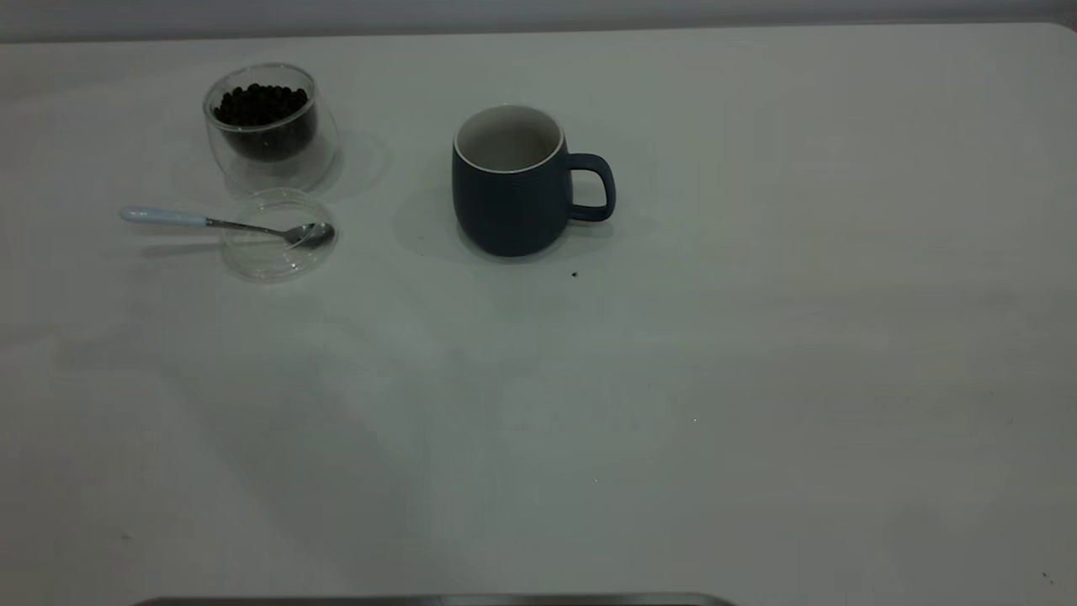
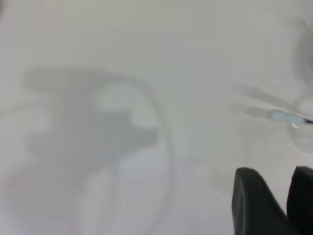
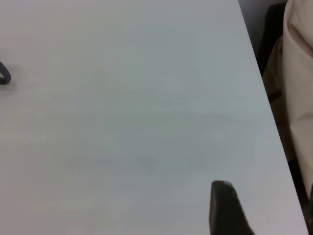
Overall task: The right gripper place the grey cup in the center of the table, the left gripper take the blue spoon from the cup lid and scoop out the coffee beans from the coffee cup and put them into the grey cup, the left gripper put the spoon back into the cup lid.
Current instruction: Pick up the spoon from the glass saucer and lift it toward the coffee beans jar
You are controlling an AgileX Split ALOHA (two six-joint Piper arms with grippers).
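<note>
The blue spoon's handle (image 1: 173, 217) is sticking out clear of the glass saucer, so my left gripper should carry on going toward the handle's loose end (image 1: 132, 214) and open before it gets there.
The grey cup (image 1: 510, 181) stands upright near the middle of the table (image 1: 757, 379), its handle to the right; a bit of that handle (image 3: 4, 76) shows in the right wrist view. At the far left the coffee cup (image 1: 267, 126) holds the coffee beans (image 1: 261, 103). In front of it the blue spoon (image 1: 210, 222) lies with its bowl in the glass saucer (image 1: 278, 244). My left gripper (image 2: 283, 172) hangs partly open and empty above bare table, the spoon handle (image 2: 286, 117) a short way off. Of my right gripper only one fingertip (image 3: 221, 188) shows, empty, with a wide gap beside it.
A small dark speck (image 1: 575, 273) lies just in front of the grey cup. The right wrist view shows the table edge (image 3: 264, 98) and beige fabric (image 3: 298, 73) beyond it. Neither arm appears in the exterior view.
</note>
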